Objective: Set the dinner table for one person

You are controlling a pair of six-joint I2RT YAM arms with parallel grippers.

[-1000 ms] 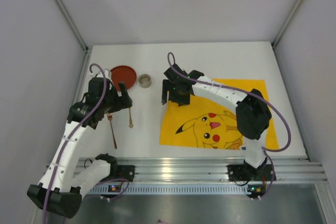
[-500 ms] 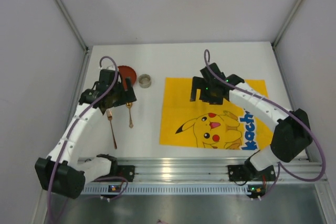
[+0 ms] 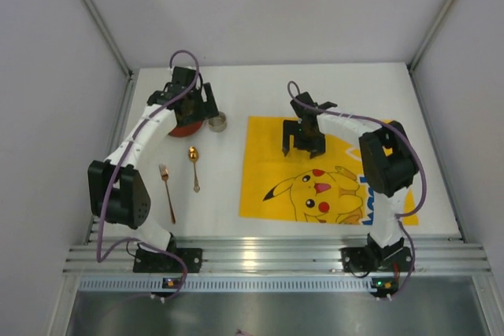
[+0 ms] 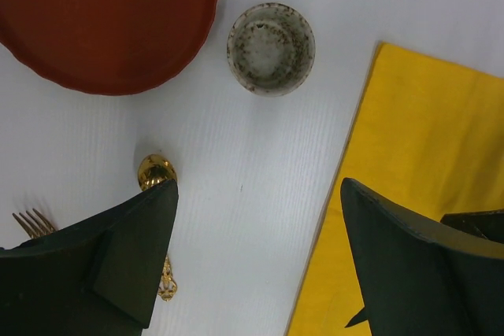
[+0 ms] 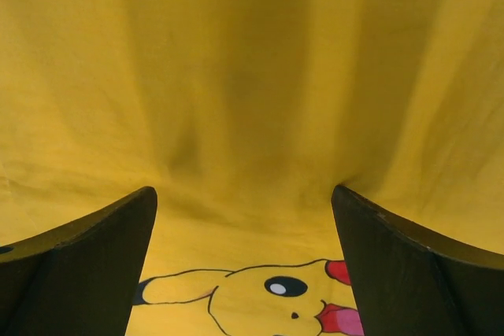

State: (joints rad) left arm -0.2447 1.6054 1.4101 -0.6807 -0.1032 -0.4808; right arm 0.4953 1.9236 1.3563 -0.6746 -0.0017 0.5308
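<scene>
The robot's right gripper should slide the mat [image 3: 285,164] toward the cup and then lift clear for the plate, because the yellow mat is a wide gap from the cup.
The white dinner table [image 3: 331,88] carries a yellow Pikachu mat [image 3: 339,179] on its right half. A red plate [image 3: 186,127] and a small speckled cup [image 3: 218,123] sit at the back left. A gold spoon [image 3: 194,168] and a gold fork [image 3: 167,191] lie in front of them. My left gripper [image 3: 191,110] hovers open and empty over the plate's edge. Its wrist view shows the plate [image 4: 102,21], cup [image 4: 271,47], spoon bowl [image 4: 155,171], fork tines [image 4: 31,222] and mat edge [image 4: 425,155] below the gripper [image 4: 260,194]. My right gripper [image 3: 304,143] is open and empty just above the mat [image 5: 252,76].
Silver rails [image 3: 260,256] run along the near edge by the arm bases. Grey walls enclose the table at the back and sides. The left arm arches over the table's left side; the right arm bends over the mat's right part.
My left gripper swung from above the cutlery back to the plate and cup. My right gripper moved right from the mat's upper left corner, then back a little towards its upper middle.
</scene>
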